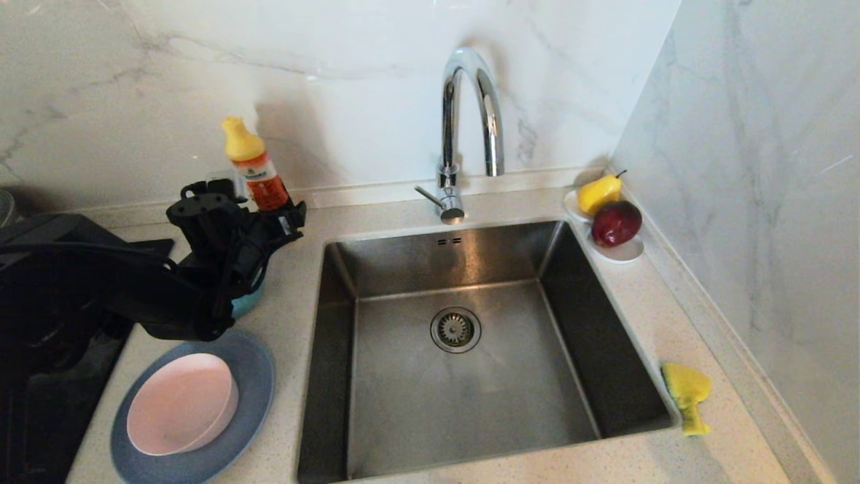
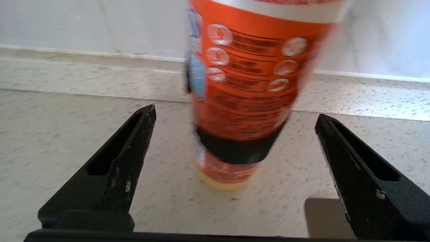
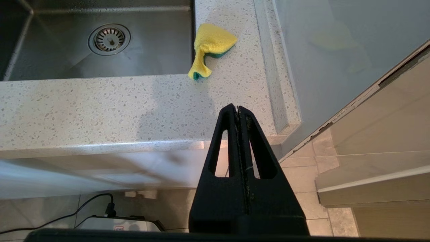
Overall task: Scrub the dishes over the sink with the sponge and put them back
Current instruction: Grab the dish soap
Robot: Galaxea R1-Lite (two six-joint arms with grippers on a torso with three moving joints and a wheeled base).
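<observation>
My left gripper should go on forward until the orange soap bottle, upright between the open fingers, has a finger on either side of its lower body, before it closes.
The grey-blue plate lies on the counter left of the sink, with the pink bowl sitting in it. Behind them a sliver of the teal bowl shows under my left arm. The yellow sponge lies crumpled on the counter at the sink's right rim. My left gripper is open and level, with an orange soap bottle standing between its fingers, untouched. My right gripper is shut and empty, over the counter's front edge, short of the sponge.
The orange bottle with a yellow cap stands at the back wall. A chrome faucet arches over the sink's back rim. A small white dish with a pear and an apple sits at the back right corner. A dark hob lies far left.
</observation>
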